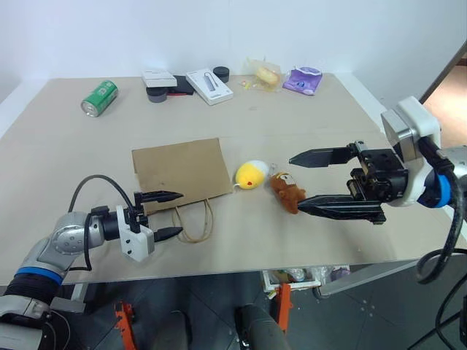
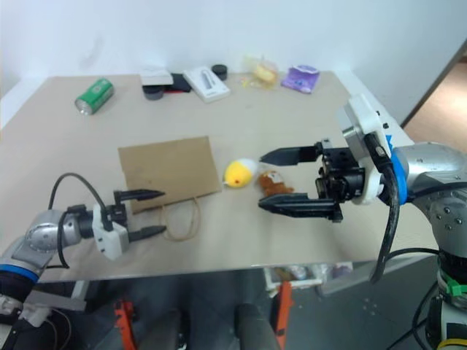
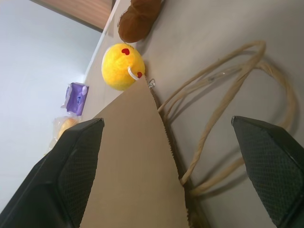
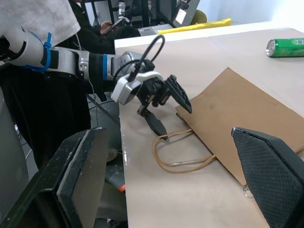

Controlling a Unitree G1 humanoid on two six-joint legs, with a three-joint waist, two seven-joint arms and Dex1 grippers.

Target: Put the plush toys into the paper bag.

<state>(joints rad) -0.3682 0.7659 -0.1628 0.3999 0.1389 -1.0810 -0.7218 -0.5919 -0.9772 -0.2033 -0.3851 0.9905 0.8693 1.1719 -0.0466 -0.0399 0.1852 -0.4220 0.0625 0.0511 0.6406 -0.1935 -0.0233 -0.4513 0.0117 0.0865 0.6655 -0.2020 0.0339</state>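
Note:
The robot's left gripper should lift the twine handle while the right gripper first pulls the bag open, because the paper bag is lying flat with its opening shut.
The brown paper bag lies flat on the table, its twine handles toward the front edge. Right of it rest the round yellow-and-white plush and the small brown teddy bear, side by side. My left gripper is open at the bag's front left corner, beside the handles, nothing between its fingers. My right gripper is open and hangs above the table just right of the teddy bear, pointing left, empty. The left wrist view shows the bag's corner, the yellow plush and the bear.
Along the table's far edge lie a green can, a white box, dark round things, a yellow item in clear wrap and a purple packet. The table's front edge runs just below my left gripper.

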